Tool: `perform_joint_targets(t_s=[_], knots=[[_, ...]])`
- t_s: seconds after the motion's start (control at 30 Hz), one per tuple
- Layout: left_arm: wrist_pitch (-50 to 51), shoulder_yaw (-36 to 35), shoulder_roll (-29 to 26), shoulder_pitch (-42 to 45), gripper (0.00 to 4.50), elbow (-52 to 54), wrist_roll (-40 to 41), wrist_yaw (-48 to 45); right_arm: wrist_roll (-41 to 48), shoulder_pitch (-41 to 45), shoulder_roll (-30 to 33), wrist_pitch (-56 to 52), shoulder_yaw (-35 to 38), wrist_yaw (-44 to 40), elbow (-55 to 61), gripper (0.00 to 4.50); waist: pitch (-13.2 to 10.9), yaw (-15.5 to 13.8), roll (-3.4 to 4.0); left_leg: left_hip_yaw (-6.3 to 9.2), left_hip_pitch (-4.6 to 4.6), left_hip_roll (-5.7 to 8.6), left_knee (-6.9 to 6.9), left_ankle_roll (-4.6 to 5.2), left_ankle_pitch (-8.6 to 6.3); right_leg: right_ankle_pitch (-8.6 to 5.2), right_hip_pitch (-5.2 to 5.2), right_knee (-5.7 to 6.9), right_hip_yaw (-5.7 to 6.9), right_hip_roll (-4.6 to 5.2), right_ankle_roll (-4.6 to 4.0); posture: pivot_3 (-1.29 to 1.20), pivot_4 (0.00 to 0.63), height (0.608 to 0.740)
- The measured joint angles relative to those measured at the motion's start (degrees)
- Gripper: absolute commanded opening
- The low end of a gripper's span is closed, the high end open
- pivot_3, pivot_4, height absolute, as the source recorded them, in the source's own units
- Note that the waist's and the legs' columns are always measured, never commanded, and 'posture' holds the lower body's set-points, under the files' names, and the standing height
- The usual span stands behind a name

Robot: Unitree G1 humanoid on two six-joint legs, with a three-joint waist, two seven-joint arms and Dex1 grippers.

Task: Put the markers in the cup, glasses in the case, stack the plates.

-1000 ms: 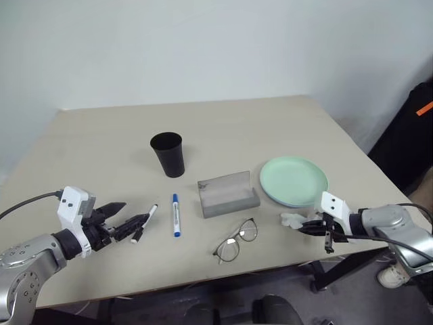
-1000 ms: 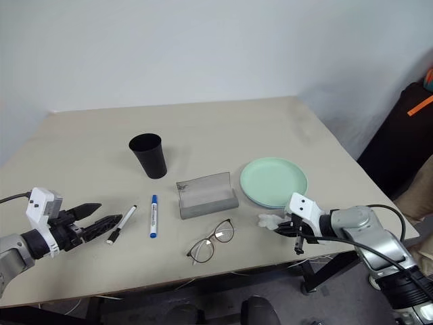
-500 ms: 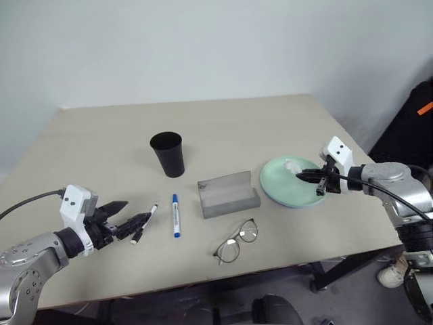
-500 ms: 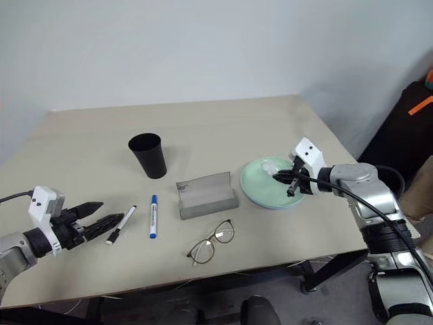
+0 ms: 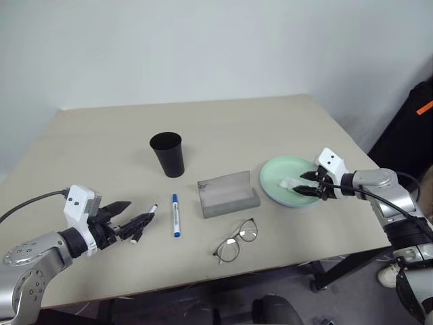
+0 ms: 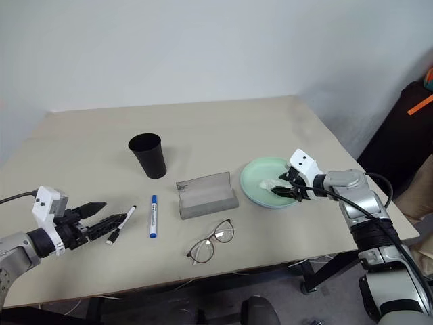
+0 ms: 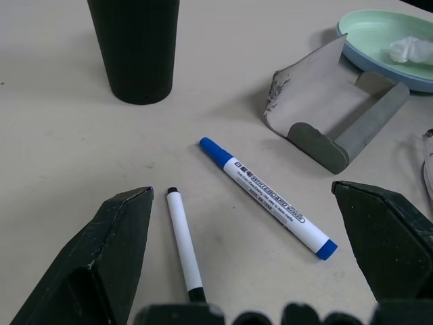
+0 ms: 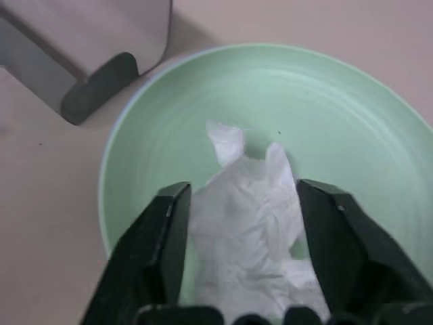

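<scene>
I expect the glasses (image 5: 237,241) to stay folded in a narrow V when I lift them, because the arms are tucked in close (image 5: 238,237) to the lenses.
The mint green plate (image 5: 298,169) rests on a light blue plate (image 7: 399,82) at the table's right. A crumpled white tissue (image 8: 247,223) lies in it, between the parted fingers of my right gripper (image 5: 304,189), which is open. The grey case (image 5: 228,196) stands open at centre, with the glasses (image 5: 237,240) in front of it. Behind and to the left is the black cup (image 5: 167,154). The blue-capped marker (image 5: 176,214) and the black-capped marker (image 5: 143,222) lie side by side. My left gripper (image 5: 135,211) is open just short of the black-capped marker.
The beige table (image 5: 101,156) ends just right of the plates and close in front of the glasses. A dark bag with an orange strip (image 5: 423,108) sits off the table at the far right. A pale wall stands behind.
My right gripper carried the tissue from the table's front edge up onto the mint plate, then its fingers opened. The left arm has moved slightly to the right.
</scene>
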State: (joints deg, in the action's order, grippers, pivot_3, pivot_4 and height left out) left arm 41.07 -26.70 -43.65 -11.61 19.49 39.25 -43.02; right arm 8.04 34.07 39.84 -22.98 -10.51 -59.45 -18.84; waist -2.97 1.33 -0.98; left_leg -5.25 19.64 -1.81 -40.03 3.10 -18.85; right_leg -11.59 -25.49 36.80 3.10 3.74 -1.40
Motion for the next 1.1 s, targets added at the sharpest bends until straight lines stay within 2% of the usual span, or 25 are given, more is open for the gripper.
perform_joint_targets(t_s=[0.17, 0.37, 0.73, 1.1], knots=[[0.57, 2.14, 0.53, 0.92, 4.50, 1.47, 0.06, 0.09, 4.14, -2.20, 3.42, 0.04, 1.56, -8.10, 6.20, 2.53, 0.00, -0.29, 0.00, 0.07, 0.00, 0.01, 0.00, 0.06, -0.03, -0.01, 0.06, -0.04, 0.07, 0.03, 0.02, 0.00, 0.000, 0.740], [4.45, 9.31, 2.71, 5.64, 4.50, 4.61, 0.09, 3.32, 10.08, -7.88, 9.16, -0.85, 3.67, -17.97, 12.03, 2.53, 0.00, -0.10, -0.02, 0.00, -0.06, 0.07, -0.03, 0.35, -0.19, 0.05, 0.14, -0.05, -0.06, 0.04, 0.09, 0.00, 0.000, 0.740], [13.72, 23.00, 6.51, 10.92, 4.50, 13.57, 2.29, 8.97, 10.38, -8.78, 8.78, -3.19, 4.81, -15.51, 15.36, 2.53, 0.00, -0.23, -0.04, -0.17, -0.12, -0.03, -0.05, 0.05, 0.00, 0.17, 0.13, -0.01, -0.56, -0.35, 0.09, 0.00, 0.000, 0.740], [21.06, 30.89, 7.92, 19.25, 4.50, 13.50, 2.48, 11.21, 10.68, -11.18, 8.47, -5.96, 4.90, -13.07, 17.97, 2.53, 0.00, -0.10, -0.06, -0.21, -0.11, -0.01, -0.08, 0.06, 0.00, 0.19, 0.14, -0.03, -0.91, -0.70, 0.12, 0.00, 0.000, 0.740]])
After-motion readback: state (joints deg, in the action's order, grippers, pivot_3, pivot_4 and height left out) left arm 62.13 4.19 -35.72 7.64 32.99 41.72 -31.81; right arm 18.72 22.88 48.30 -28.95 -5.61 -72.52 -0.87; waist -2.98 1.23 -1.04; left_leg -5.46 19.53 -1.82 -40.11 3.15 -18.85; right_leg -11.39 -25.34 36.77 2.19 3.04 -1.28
